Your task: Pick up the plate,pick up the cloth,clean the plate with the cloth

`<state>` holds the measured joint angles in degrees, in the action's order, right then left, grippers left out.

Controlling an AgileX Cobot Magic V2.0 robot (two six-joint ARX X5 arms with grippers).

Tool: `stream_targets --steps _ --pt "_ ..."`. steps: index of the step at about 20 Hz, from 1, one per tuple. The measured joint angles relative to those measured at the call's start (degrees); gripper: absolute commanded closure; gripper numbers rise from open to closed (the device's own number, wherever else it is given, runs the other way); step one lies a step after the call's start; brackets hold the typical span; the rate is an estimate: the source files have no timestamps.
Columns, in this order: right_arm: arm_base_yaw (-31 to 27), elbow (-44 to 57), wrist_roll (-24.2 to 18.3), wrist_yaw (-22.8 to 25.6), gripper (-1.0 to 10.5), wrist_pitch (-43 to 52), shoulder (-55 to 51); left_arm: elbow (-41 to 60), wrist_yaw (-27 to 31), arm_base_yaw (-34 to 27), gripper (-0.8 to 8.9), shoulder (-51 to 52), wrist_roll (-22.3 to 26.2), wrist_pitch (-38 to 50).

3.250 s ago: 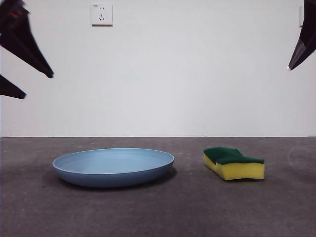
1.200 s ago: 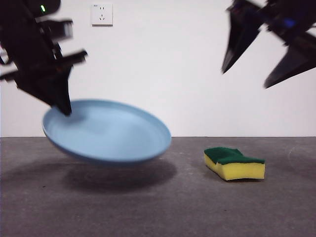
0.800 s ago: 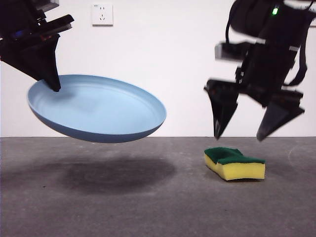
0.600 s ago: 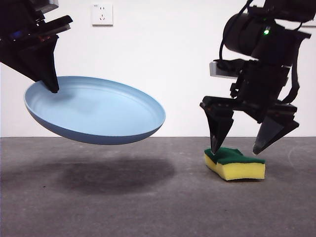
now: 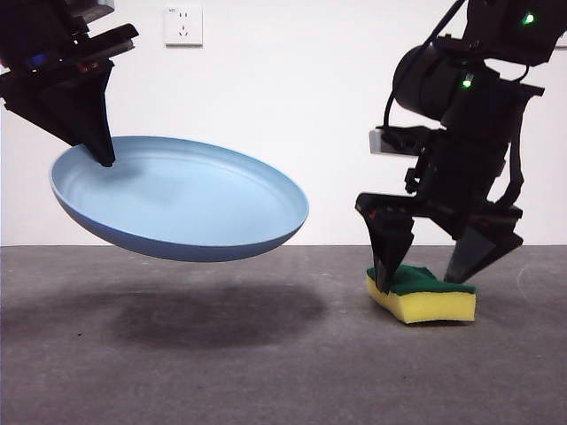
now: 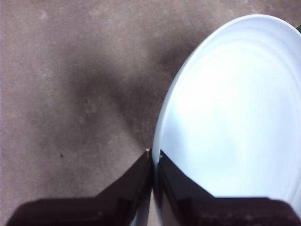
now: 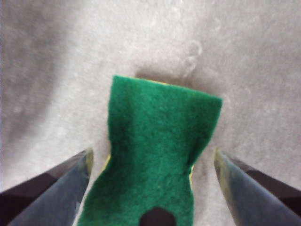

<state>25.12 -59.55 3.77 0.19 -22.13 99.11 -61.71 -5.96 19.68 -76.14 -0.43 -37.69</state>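
I expect the sponge [image 5: 423,297] to pinch thin at a narrow waist [image 7: 151,153] and spread wide at its ends when I lift it, because the sponge's sides curve in there.
The light-blue plate [image 5: 182,197] hangs tilted in the air at the left, well above the table; my left gripper [image 5: 102,158] is shut on its rim, and in the left wrist view that gripper [image 6: 154,154] pinches the edge of the plate [image 6: 230,113]. The cloth [image 5: 421,294], a yellow sponge with a dark-green top, lies flat on the table at the right. My right gripper [image 5: 423,273] is open and low over it, one jaw on each side. In the right wrist view the cloth [image 7: 157,150] lies green side up between the spread jaws of the right gripper [image 7: 153,162].
The dark grey table [image 5: 266,372] carries the plate's shadow under it. A white wall with a power socket [image 5: 182,26] stands behind.
The plate has been lifted from the table by my left gripper and now hangs tilted. My right gripper has come down from the top right, open, until its jaws straddle the cloth.
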Motion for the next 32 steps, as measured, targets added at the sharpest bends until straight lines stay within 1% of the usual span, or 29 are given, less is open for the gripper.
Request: stream_targets --steps 1,2,5,7,9,12,15,18,22,24,27,28,30,32 --pt "0.0 0.0 0.02 -0.02 5.2 0.0 0.81 0.0 0.0 0.0 8.21 0.0 0.0 0.02" --pt "0.0 0.0 0.02 -0.04 5.6 -0.07 1.84 0.0 0.0 0.0 8.21 0.0 0.0 -0.04" --pt "0.0 -0.02 -0.07 0.04 7.9 0.15 2.47 0.0 0.0 0.02 8.21 0.0 0.0 -0.9" --pt "0.0 -0.02 -0.11 0.02 8.9 0.11 2.49 0.0 0.02 0.0 8.21 0.0 0.0 -1.33" --pt "0.0 -0.02 -0.13 0.0 9.6 0.07 2.49 0.0 0.02 0.02 8.21 0.0 0.0 -1.29" --pt "0.22 -0.02 -0.13 -0.13 9.6 -0.09 2.38 0.0 0.15 0.02 8.21 0.0 0.0 -1.25" --pt "1.33 -0.02 0.76 -0.39 9.6 -0.55 -0.59 0.0 3.04 0.02 8.21 0.0 0.0 0.31" --pt "3.58 -0.02 2.19 -3.78 9.6 -0.46 -6.86 0.0 3.5 0.02 8.21 -0.72 -0.02 2.45" --pt "7.54 -0.02 4.87 -7.72 9.6 -0.46 -14.95 0.0 2.97 0.42 8.21 -4.72 -1.03 2.97" --pt "10.03 -0.02 5.55 -7.67 9.6 -0.09 -17.99 0.0 1.62 1.75 8.21 -6.29 -2.16 3.56" --pt "12.87 -0.02 5.92 -7.04 9.6 0.74 -18.49 0.0 -5.55 4.63 8.21 -6.51 -4.39 7.41" --pt "13.73 -0.02 5.92 -5.38 9.6 0.83 -18.27 0.0 -6.97 5.95 8.21 -6.51 -5.29 8.48" --pt "14.93 -0.02 5.92 -1.09 9.6 1.9 -17.81 0.02 -7.37 8.46 8.21 -6.51 -6.25 9.05" --pt "15.04 -0.02 5.9 0.0 9.6 4.79 -17.14 0.0 -7.54 10.56 8.21 -6.51 -6.56 9.05"
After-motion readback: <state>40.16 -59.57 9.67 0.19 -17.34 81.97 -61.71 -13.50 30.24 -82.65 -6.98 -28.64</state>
